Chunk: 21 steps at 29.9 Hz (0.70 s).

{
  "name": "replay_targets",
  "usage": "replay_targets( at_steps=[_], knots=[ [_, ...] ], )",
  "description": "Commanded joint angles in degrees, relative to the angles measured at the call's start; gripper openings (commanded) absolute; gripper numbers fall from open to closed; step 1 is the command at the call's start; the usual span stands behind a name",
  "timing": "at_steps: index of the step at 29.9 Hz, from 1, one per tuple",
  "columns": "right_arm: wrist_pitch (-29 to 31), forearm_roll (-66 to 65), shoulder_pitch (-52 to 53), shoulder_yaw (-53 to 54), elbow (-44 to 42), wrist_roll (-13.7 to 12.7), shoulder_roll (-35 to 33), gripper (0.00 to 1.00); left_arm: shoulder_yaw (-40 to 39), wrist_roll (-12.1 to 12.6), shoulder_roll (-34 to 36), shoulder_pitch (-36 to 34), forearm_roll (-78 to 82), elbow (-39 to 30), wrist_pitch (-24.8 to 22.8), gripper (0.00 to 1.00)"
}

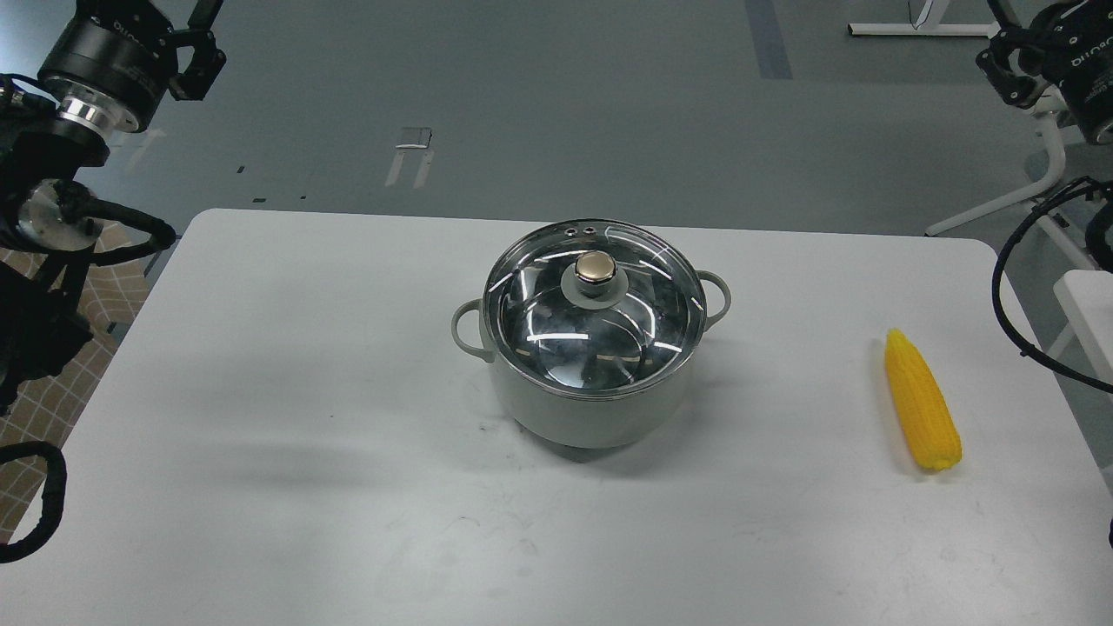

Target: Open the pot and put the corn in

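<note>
My gripper will find the pot (589,416) empty when it lifts the lid, because only shiny metal and reflections (584,349) show through the glass lid.
The pale grey-green pot (591,409) stands at the middle of the white table (304,365), its two loop handles pointing left and right. A round glass lid (539,304) with a gold knob (596,268) sits on it, closing it. The yellow corn (922,402) lies on the table at the right, tip pointing away from me. My left gripper (204,39) hangs high at the top left, beyond the table's far left corner, open and holding nothing. My right gripper (1000,43) is high at the top right, far from the corn, fingers apart and holding nothing.
Grey floor lies beyond the table's far edge. White furniture legs (1035,174) stand at the right behind the table, and another white surface (1087,304) juts in at the right edge. Black cables (1017,287) hang by my right arm.
</note>
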Motion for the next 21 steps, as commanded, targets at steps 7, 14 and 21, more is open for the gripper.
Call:
replay_targets(
  at_steps=[7,14,21],
  knots=[
    [-0.7,-0.4,0.2,-0.3,0.0,0.6,0.9,1.00,0.0,0.4,-0.1,-0.1,0.1,-0.6,-0.1,0.97],
    [-0.3,-0.3,0.2,0.0,0.2,0.5,2.1,1.00,-0.1,0.0,0.0,-1.1,0.0,-0.7,-0.9,0.98],
    [-0.3,-0.3,0.2,0.2,0.8,0.6,1.8,1.00,0.0,0.0,-0.1,-1.1,0.2,-1.0,-3.0,0.97]
  ],
)
